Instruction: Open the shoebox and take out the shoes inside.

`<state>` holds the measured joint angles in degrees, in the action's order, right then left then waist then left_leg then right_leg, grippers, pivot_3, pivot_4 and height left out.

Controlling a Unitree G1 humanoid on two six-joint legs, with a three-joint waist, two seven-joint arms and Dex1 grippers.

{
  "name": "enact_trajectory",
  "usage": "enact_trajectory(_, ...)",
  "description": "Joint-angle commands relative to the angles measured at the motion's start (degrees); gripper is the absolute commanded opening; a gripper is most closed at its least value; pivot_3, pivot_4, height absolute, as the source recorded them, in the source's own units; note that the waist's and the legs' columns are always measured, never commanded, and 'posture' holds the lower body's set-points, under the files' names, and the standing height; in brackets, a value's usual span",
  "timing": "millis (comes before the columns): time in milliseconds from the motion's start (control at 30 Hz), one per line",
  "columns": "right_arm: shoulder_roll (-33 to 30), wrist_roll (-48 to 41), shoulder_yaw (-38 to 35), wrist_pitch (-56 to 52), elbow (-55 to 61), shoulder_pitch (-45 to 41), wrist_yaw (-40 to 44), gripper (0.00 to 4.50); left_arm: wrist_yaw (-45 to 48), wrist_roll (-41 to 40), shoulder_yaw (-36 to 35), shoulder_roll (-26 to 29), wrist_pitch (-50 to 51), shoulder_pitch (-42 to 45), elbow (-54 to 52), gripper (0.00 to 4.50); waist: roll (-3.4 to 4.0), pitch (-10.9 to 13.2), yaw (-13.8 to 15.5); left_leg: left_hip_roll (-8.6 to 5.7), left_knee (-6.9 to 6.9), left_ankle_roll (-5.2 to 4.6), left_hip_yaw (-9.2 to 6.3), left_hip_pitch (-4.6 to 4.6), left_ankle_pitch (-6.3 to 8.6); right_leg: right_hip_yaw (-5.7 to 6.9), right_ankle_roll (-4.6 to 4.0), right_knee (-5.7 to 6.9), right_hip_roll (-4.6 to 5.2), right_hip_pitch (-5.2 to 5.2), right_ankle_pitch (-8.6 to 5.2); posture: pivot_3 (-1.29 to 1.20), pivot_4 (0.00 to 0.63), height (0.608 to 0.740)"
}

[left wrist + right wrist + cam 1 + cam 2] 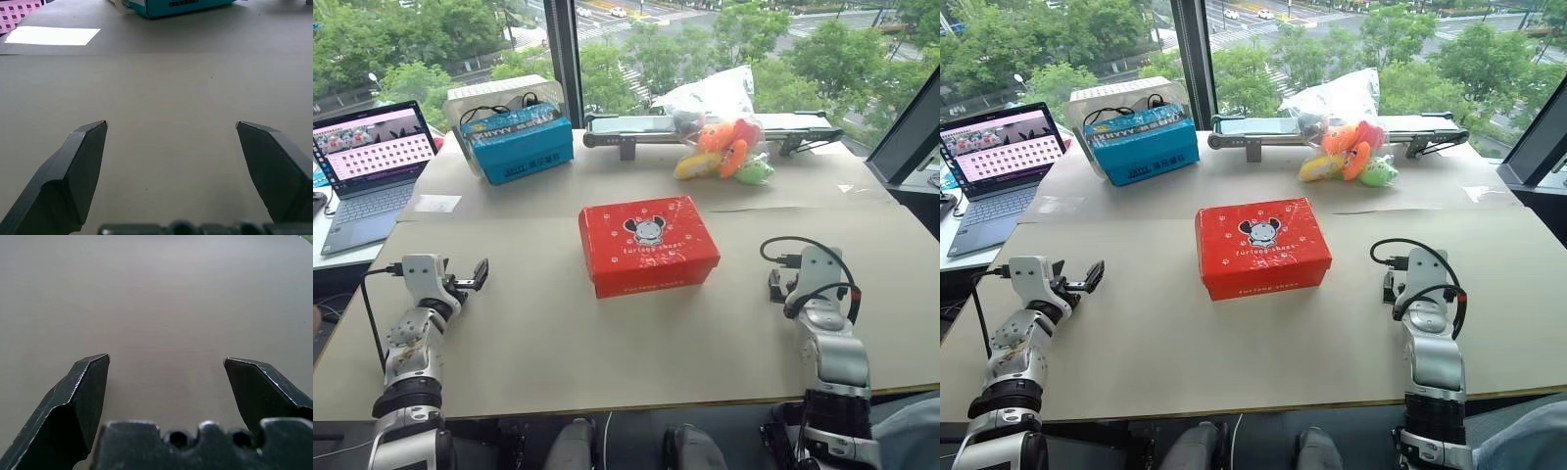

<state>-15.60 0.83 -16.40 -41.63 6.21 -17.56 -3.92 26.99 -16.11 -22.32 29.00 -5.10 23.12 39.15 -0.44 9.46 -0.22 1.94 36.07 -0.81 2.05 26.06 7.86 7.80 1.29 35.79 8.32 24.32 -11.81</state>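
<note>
The red shoebox (649, 245) is widest along its front side (654, 278), so I expect the hidden shoes to lie lengthwise along that side.
The red shoebox (648, 245) lies shut in the middle of the table (607, 343), its lid with the cartoon animal face and paw prints facing up. The shoes are hidden inside it. My left gripper (475, 277) hovers over the table to the box's left, a good gap away, and is open with nothing between its fingers (85, 147). My right gripper (775, 285) is to the box's right, also apart from it. It too is open and empty, with bare table in front of its fingers (83, 387).
Behind the shoebox stand a blue box (517, 144) with white lettering, a long grey device (636, 129) and a plastic bag of orange, yellow and green plush toys (724, 152). A laptop (367, 166) sits far left. A white paper slip (437, 204) lies near it.
</note>
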Motion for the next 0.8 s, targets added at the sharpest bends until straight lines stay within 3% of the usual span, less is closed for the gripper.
enact_trajectory(33,-0.31,-0.28,-1.19,1.86,1.88,-0.08,-0.42,4.44,0.03,0.01,1.12,-1.35,-0.49,0.71,0.15,4.50,0.00,0.00,0.01,0.00,0.00,0.00,0.00,0.00,0.00,0.00,0.00,0.00,0.00,0.00,0.00,0.00,0.150,0.740)
enact_trajectory(233,-0.32,-0.26,-1.38,1.53,2.31,0.09,-0.55,4.44,1.16,1.78,3.85,-3.39,-2.04,1.91,2.12,4.50,0.01,0.00,0.90,-0.04,0.02,0.00,0.04,-0.03,0.00,-0.07,0.00,0.05,0.02,-0.04,0.00,0.00,0.150,0.740)
enact_trajectory(500,-2.01,-1.41,0.47,-2.54,7.47,0.40,3.73,4.44,14.04,-0.14,7.82,-1.00,0.53,0.99,-3.97,4.50,0.03,0.00,0.91,-0.03,0.06,0.40,0.05,-0.03,0.24,-0.14,0.00,0.08,0.02,-0.04,0.00,0.00,0.150,0.740)
enact_trajectory(700,-8.36,-4.84,3.89,-10.14,15.35,1.47,12.99,4.44,30.54,-2.94,14.55,5.36,10.54,-3.29,-18.36,4.50,0.04,0.01,0.54,-0.01,0.07,0.13,0.13,0.04,0.08,-0.32,-0.06,0.06,-0.03,0.10,-0.03,0.00,0.150,0.740)
enact_trajectory(800,-16.49,-7.76,8.41,-18.37,20.24,3.20,21.15,4.44,34.80,-2.87,16.70,7.83,12.73,-4.35,-22.16,4.50,0.04,0.02,0.57,0.00,0.02,0.12,0.18,0.05,0.08,-0.42,-0.07,0.02,-0.04,0.16,-0.04,0.00,0.150,0.740)
